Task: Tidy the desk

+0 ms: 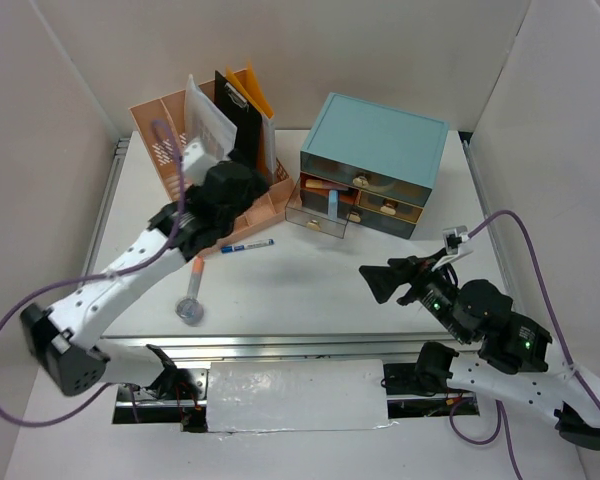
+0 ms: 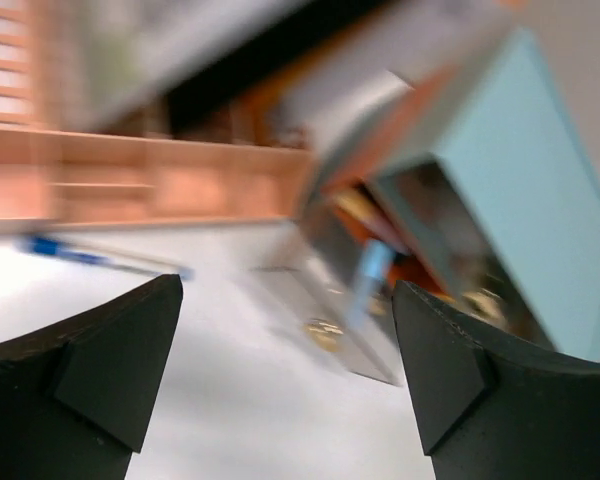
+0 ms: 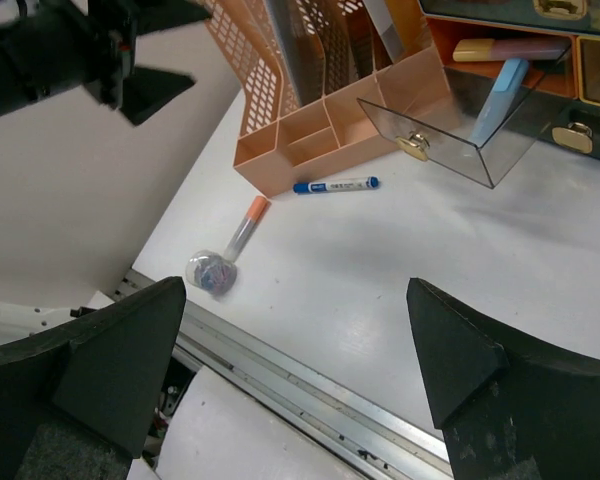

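The marker's orange cap [image 1: 198, 265] is lying away from the round container. My left gripper goes on to the cap until its fingers are on both sides of it, and then closes.
The white desk [image 1: 310, 290] holds a blue pen [image 1: 246, 245], an orange-capped marker [image 1: 197, 275] and a small round clear container [image 1: 190, 311] of coloured bits. My left gripper [image 1: 242, 205] hovers open and empty over the front of the pink organizer [image 1: 210, 140]. The blurred left wrist view shows its open gripper [image 2: 288, 300], the pen [image 2: 90, 258] and the open drawer [image 2: 330, 320]. My right gripper [image 1: 370, 282] is open and empty above the desk's right half. The right wrist view shows its open gripper [image 3: 298, 290], the pen [image 3: 335, 185], marker [image 3: 245, 225] and container [image 3: 212, 273].
A teal drawer cabinet [image 1: 375, 150] stands at the back right. Its clear lower-left drawer [image 1: 318, 215] is pulled out with a light blue stick inside [image 3: 500, 95]. The organizer [image 3: 320, 100] holds papers and folders. An aluminium rail [image 1: 310, 345] runs along the near edge. White walls enclose the desk.
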